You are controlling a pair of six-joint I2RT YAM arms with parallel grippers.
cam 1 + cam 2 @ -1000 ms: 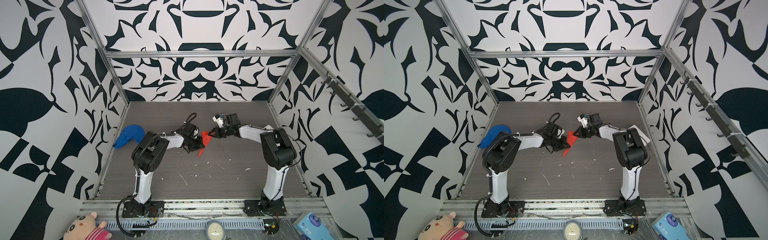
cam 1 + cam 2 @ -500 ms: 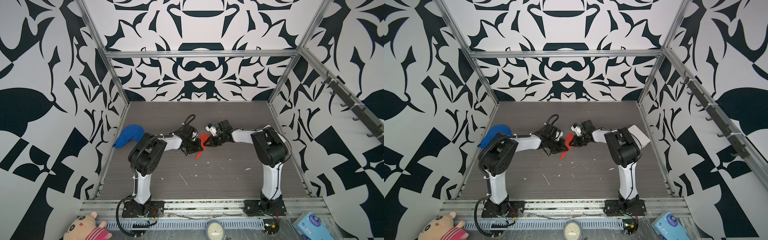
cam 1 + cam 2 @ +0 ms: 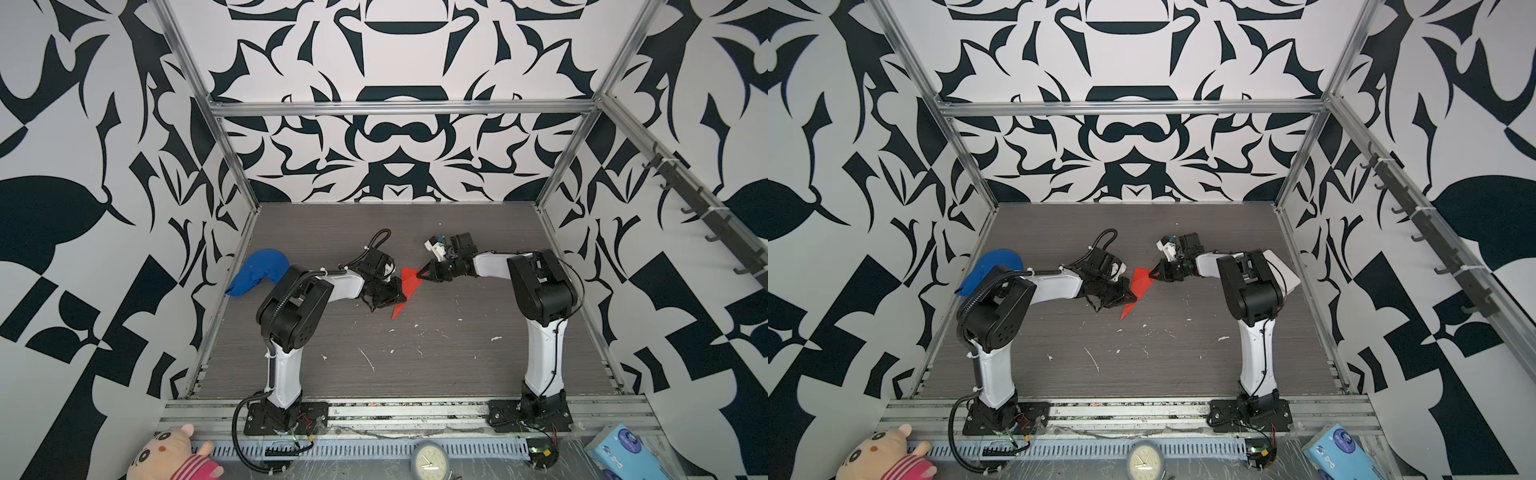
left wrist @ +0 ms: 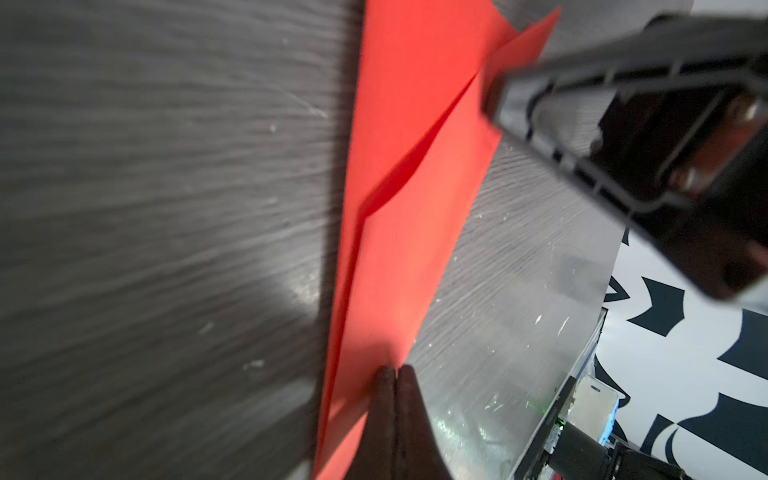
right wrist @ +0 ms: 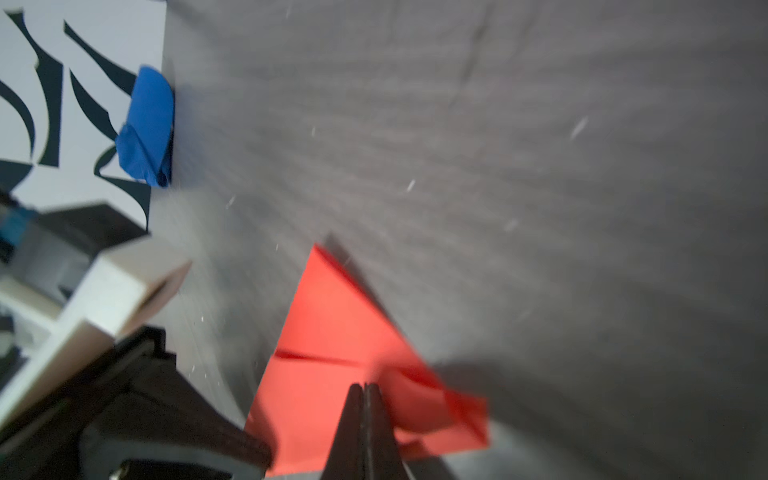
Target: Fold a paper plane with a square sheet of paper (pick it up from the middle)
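The paper's flap (image 5: 422, 400) rises beside the right gripper's closed fingers, so the right gripper should back away, then press the folded edge nearer the left gripper (image 3: 412, 290).
The red sheet of paper (image 3: 409, 280) (image 3: 1140, 280) lies mid-table, folded into a narrow pointed shape with layered flaps. My left gripper (image 3: 400, 293) (image 3: 1131, 295) is shut, its tips at the paper's long edge in the left wrist view (image 4: 395, 370). I cannot tell whether paper is pinched between them. My right gripper (image 3: 423, 276) (image 3: 1152, 274) is shut too, its tips over the paper's wide end (image 5: 365, 386). Beside them a flap of the paper (image 5: 332, 328) lifts a little. The layers and a crease of the paper (image 4: 415, 166) show in the left wrist view.
A blue cloth lump (image 3: 257, 274) (image 5: 147, 129) sits against the left wall. A white box (image 3: 1281, 270) lies behind the right arm. White scraps (image 3: 365, 357) dot the table. A plush toy (image 3: 166, 457), a clock (image 3: 428, 461) and a tissue box (image 3: 623, 449) are in front of the table.
The right gripper moved left along the paper toward the left gripper, then drew back right. The paper and the left gripper shifted slightly left, then stayed there. Both grippers stayed shut.
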